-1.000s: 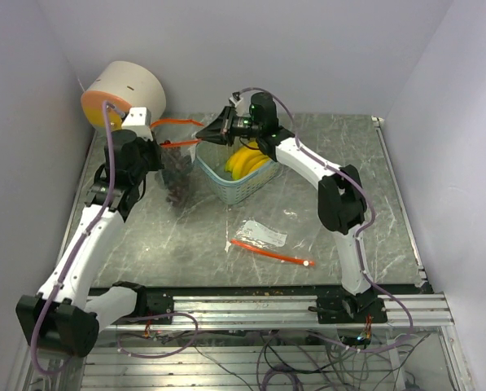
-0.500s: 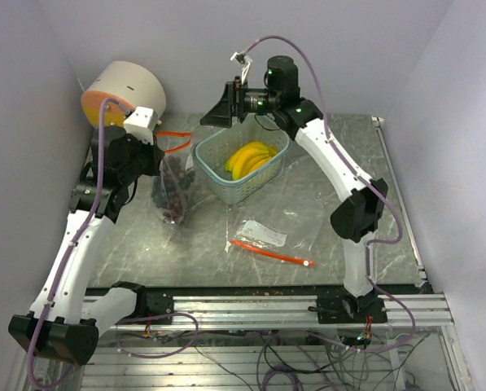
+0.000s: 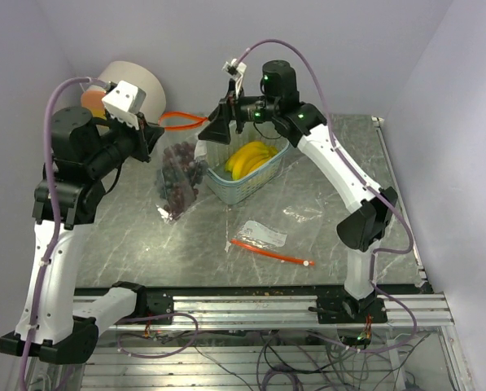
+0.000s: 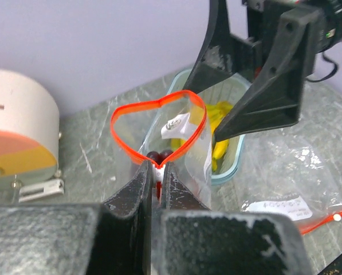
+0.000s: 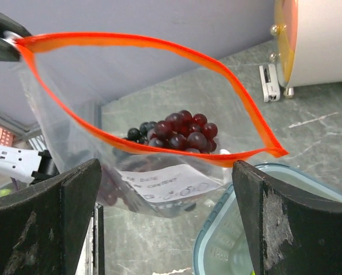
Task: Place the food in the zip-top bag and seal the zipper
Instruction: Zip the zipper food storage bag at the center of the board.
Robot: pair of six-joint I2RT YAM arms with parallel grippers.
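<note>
My left gripper is holding the zipper's end, and the orange zipper gapes wide point(image 3: 183, 119) from there. My right gripper should leave the zipper's far end and pinch both zipper edges together point(image 4: 158, 164) next to my left gripper.
A clear zip-top bag point(image 3: 177, 175) with an orange zipper rim point(image 4: 159, 123) is held up with its mouth spread wide. Dark red and blue-black grapes point(image 5: 176, 132) lie inside it. My left gripper point(image 4: 157, 177) is shut on one end of the zipper, at the upper left of the top view point(image 3: 153, 134). My right gripper point(image 3: 218, 130) is open just beside the other end of the bag's mouth, above the basket's corner, with nothing between its fingers point(image 5: 44, 229). Yellow bananas point(image 3: 249, 159) lie in the pale teal basket point(image 3: 234, 191).
A second, flat zip-top bag point(image 3: 263, 236) with an orange zipper lies in front of the basket. A white round drum with an orange face point(image 3: 124, 81) stands at the back left. Walls close in the sides.
My right gripper has opened and lifted away from the basket's edge. The left arm has risen, raising the bag by its zipper end, so the mouth now gapes.
</note>
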